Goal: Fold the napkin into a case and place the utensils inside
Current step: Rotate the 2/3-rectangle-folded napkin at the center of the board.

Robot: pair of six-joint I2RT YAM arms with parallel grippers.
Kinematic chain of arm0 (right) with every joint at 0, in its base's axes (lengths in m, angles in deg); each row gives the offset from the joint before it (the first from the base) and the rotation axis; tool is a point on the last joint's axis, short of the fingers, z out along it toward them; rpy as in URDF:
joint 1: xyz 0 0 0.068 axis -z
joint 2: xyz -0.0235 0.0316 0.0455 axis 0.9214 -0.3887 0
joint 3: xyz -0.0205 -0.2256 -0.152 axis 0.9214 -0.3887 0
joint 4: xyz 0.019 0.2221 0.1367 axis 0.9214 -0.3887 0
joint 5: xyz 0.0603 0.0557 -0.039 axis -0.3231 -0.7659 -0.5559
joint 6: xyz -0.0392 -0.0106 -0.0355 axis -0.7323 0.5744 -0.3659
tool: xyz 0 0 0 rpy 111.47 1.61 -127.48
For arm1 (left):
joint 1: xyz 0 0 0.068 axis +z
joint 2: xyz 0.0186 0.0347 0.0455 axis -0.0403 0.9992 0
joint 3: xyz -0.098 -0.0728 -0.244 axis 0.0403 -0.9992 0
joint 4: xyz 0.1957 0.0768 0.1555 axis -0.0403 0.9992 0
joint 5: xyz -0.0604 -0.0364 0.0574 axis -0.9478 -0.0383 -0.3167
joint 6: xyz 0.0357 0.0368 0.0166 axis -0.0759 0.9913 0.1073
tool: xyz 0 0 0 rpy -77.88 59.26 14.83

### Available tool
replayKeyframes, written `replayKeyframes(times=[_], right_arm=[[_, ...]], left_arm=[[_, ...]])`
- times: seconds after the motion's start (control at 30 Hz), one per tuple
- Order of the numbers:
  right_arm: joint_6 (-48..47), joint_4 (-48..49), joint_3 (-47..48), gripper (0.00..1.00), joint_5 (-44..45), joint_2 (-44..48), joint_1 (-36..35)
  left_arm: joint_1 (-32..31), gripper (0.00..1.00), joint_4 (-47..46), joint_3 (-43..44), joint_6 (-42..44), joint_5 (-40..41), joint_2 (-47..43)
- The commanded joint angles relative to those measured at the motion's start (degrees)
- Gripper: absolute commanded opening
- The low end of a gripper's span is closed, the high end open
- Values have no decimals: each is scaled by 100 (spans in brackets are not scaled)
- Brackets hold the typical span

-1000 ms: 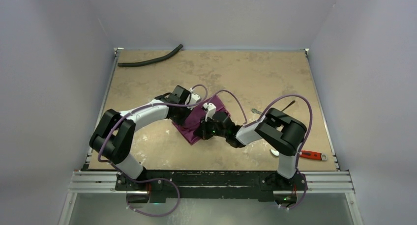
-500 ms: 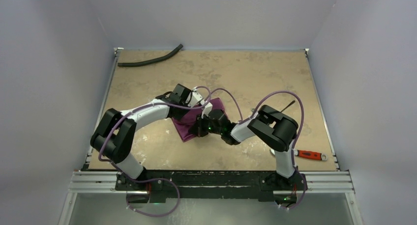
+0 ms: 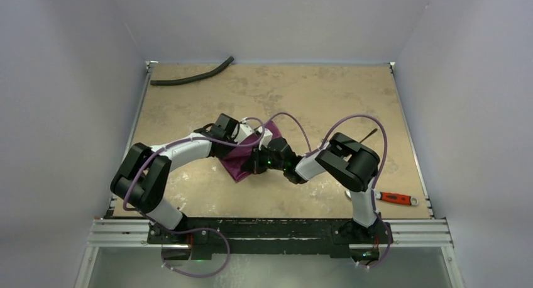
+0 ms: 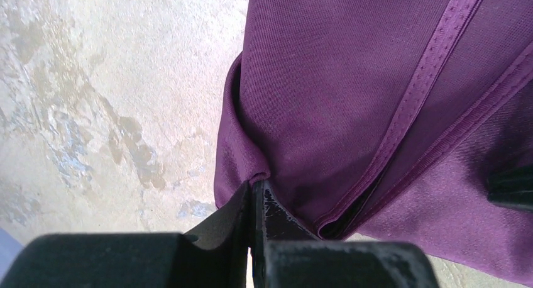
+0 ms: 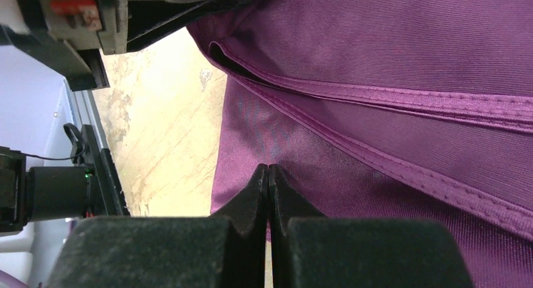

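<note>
My left gripper pinches a bunched fold [image 4: 252,163] at the napkin's end, so it should open, free the napkin's flap and then push its hemmed end edge with closed fingers.
The plum-purple napkin [image 3: 237,166] lies partly folded in the middle of the table, bunched between my two grippers. My left gripper [image 3: 245,146] is at its left side. In the left wrist view [image 4: 254,183] it is shut on a fold at the edge of the napkin [image 4: 352,80]. My right gripper [image 3: 252,165] is at its near right side. In the right wrist view [image 5: 268,168] it is shut on a lower layer of the napkin [image 5: 390,49], below two hemmed edges. A thin dark utensil handle [image 3: 370,134] lies to the right, partly behind the right arm. The fork is hidden.
A black hose [image 3: 192,77] lies at the far left edge. A red-handled tool [image 3: 397,199] lies at the near right, with a small pale object [image 3: 349,193] beside the right arm. Purple cables loop over both arms. The left gripper's body [image 5: 94,24] shows close by in the right wrist view.
Both grippers have moved left together with the napkin pinched between them. The cloth now sits further left and is more bunched.
</note>
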Motion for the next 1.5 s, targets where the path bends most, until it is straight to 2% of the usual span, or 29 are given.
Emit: replayKeyframes(times=[0.0,0.23,0.27,0.53,0.77,0.9,1.07,1.23,1.47], right_arm=[[-50,-673,149,0,-136,-246,88],[-33,-762,272,0,-240,-312,90],[-37,-758,259,0,-252,-283,87],[-146,-967,203,0,-408,118,134],[7,-729,77,0,-703,163,179],[102,-533,46,0,-1031,240,277],[297,-378,94,0,-1382,421,452],[308,-495,211,0,-1407,552,482],[468,-373,255,0,-1421,400,480]], left_arm=[[-100,0,-97,-187,449,-192,-267],[-109,0,29,132,-21,-505,-269],[-116,2,119,214,-118,-563,-259],[-117,43,707,617,-763,-656,-489],[-22,46,1042,766,-936,-996,-840],[133,43,1075,734,-825,-1599,-914],[472,31,970,620,-757,-1802,-835],[718,1,1177,619,-478,-2130,-854],[744,0,1167,123,301,-2128,-1090]])
